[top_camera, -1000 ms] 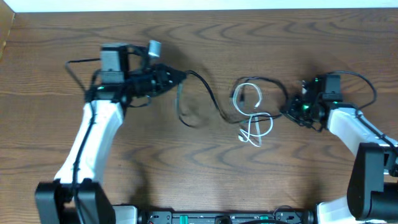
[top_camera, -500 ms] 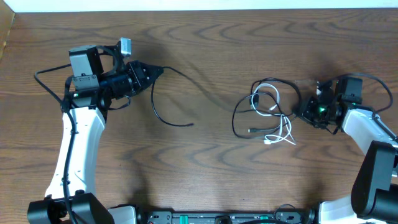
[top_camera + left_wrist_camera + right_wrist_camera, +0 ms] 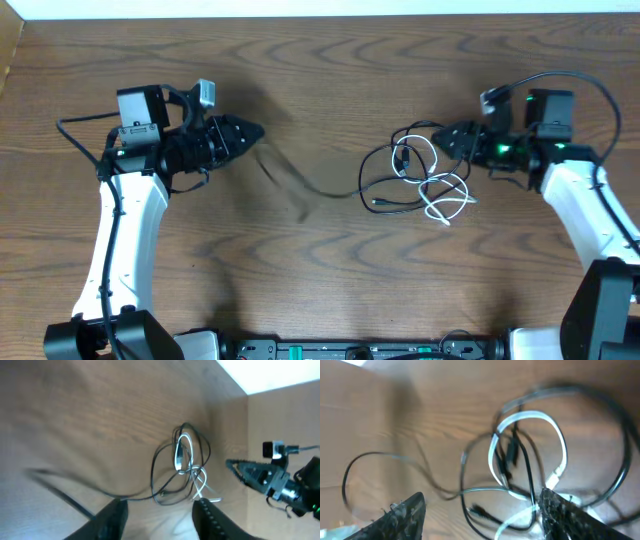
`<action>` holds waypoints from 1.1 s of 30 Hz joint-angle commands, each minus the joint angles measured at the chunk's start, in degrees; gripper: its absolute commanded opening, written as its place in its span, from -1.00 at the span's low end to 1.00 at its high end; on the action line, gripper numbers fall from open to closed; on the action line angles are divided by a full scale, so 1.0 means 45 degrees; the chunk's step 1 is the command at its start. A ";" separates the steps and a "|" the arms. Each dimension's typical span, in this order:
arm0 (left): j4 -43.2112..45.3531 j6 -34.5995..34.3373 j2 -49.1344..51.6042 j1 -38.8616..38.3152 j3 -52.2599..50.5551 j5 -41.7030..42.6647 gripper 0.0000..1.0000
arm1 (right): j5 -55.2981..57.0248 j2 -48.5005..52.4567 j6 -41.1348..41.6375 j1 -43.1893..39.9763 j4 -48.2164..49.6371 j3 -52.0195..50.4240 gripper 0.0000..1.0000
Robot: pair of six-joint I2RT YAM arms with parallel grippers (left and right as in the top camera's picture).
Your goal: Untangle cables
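The white cable (image 3: 201,478) runs in and out of the black cable's loops (image 3: 189,469), so the white cable will stay caught with the black cable when the robot pulls.
The cables lie tangled right of the table's middle. The black cable (image 3: 345,193) trails a blurred tail leftward from its loops, and the white cable (image 3: 443,205) coils among them. My left gripper (image 3: 257,131) hovers well left of the tangle, open and holding nothing. In the left wrist view its jaws (image 3: 160,507) stand apart, with the black cable (image 3: 155,467) and white cable (image 3: 179,452) ahead. My right gripper (image 3: 441,140) is at the tangle's upper right edge, open. In the right wrist view its jaws (image 3: 481,494) straddle the white loop (image 3: 563,445) and black cable (image 3: 616,409) without gripping.
The brown wooden table (image 3: 320,280) ends at a pale strip along the far edge (image 3: 320,8). Thick black wires (image 3: 80,125) run along both arms. The right arm's gripper (image 3: 250,472) also shows in the left wrist view.
Both grippers have opened and let go of the black cable. Its left end is falling just below the left gripper. The right gripper has moved up and left over the pile.
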 commanded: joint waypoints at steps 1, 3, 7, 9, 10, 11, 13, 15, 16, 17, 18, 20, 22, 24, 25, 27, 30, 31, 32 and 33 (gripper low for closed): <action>-0.0772 0.1491 -0.0209 -0.0291 0.0053 -0.0408 -0.03 | 0.2730 -0.0068 0.1200 0.0534 -0.0675 0.0044 0.31; -0.1122 0.1622 -0.0209 -0.0670 0.0019 -0.0918 -0.01 | 0.3502 -0.0068 0.1394 0.0665 -0.1229 0.0044 0.29; -0.1219 0.1749 -0.0170 -0.1753 -0.0117 -0.1768 0.01 | 0.4221 -0.0068 0.1370 0.0627 -0.2166 0.0044 0.29; -0.1161 0.1744 -0.0078 -0.2395 -0.0117 -0.2161 0.01 | 0.4265 -0.0068 0.0942 0.0559 -0.2414 0.0044 0.26; -0.1059 0.1744 -0.0019 -0.2759 -0.0117 -0.2302 0.01 | 0.4056 -0.0068 0.0471 0.0529 -0.2424 0.0044 0.23; -0.0942 0.1749 0.0053 -0.3079 -0.0117 -0.2385 0.00 | 0.3619 -0.0068 -0.0301 0.0505 -0.2380 0.0044 0.19; -0.0636 0.1749 0.0238 -0.3662 -0.0117 -0.2414 0.01 | 0.1957 -0.0068 -0.2424 0.0461 -0.2356 0.0058 0.16; -0.0233 0.1744 0.0500 -0.4245 -0.0121 -0.2409 0.00 | -0.0155 -0.0068 -0.4911 0.0408 -0.2584 0.0058 0.24; 0.0034 0.1744 0.0704 -0.4629 -0.0121 -0.2409 0.01 | -0.1117 -0.0068 -0.6135 0.0389 -0.2866 0.0058 0.32; 0.0194 0.1739 0.0845 -0.4867 -0.0117 -0.2409 0.01 | -0.1467 -0.0068 -0.6669 0.0393 -0.3055 0.0058 0.33; 0.0321 0.1739 0.0952 -0.5042 -0.0117 -0.2409 0.01 | -0.1603 -0.0068 -0.7033 0.0408 -0.3215 0.0058 0.34; 0.0525 0.1739 0.1175 -0.5372 -0.0117 -0.2409 0.00 | -0.1559 -0.0068 -0.7815 0.0447 -0.3740 0.0058 0.35; 0.0685 0.1739 0.1399 -0.5649 -0.0117 -0.2409 0.01 | -0.1098 -0.0068 -0.8145 0.0500 -0.4187 0.0053 0.34; 0.0777 0.1739 0.1608 -0.5853 -0.0117 -0.2414 0.01 | -0.0491 -0.0053 -0.8136 0.0534 -0.4430 0.0029 0.32; 0.0831 0.1739 0.1715 -0.5950 -0.0117 -0.2409 0.01 | -0.0311 -0.0044 -0.8126 0.0539 -0.4439 0.0010 0.29; 0.0933 0.1734 0.1909 -0.6081 -0.0117 -0.2409 0.00 | -0.0058 0.0010 -0.8102 0.0563 -0.4425 -0.0044 0.25; 0.1054 0.1724 0.2171 -0.6222 -0.0117 -0.2404 0.00 | 0.0602 0.0209 -0.8102 0.0651 -0.4435 -0.0097 0.15; 0.1083 0.1710 0.2234 -0.6256 -0.0117 -0.2404 0.01 | 0.0733 0.0287 -0.8121 0.0719 -0.4449 -0.0131 0.13; 0.1088 0.1695 0.2302 -0.6290 -0.0117 -0.2404 0.00 | 0.0763 0.0359 -0.8155 0.0777 -0.4469 -0.0160 0.10; 0.1083 0.1695 0.2365 -0.6339 -0.0117 -0.2404 0.00 | 0.0763 0.0432 -0.8189 0.0865 -0.4464 -0.0204 0.08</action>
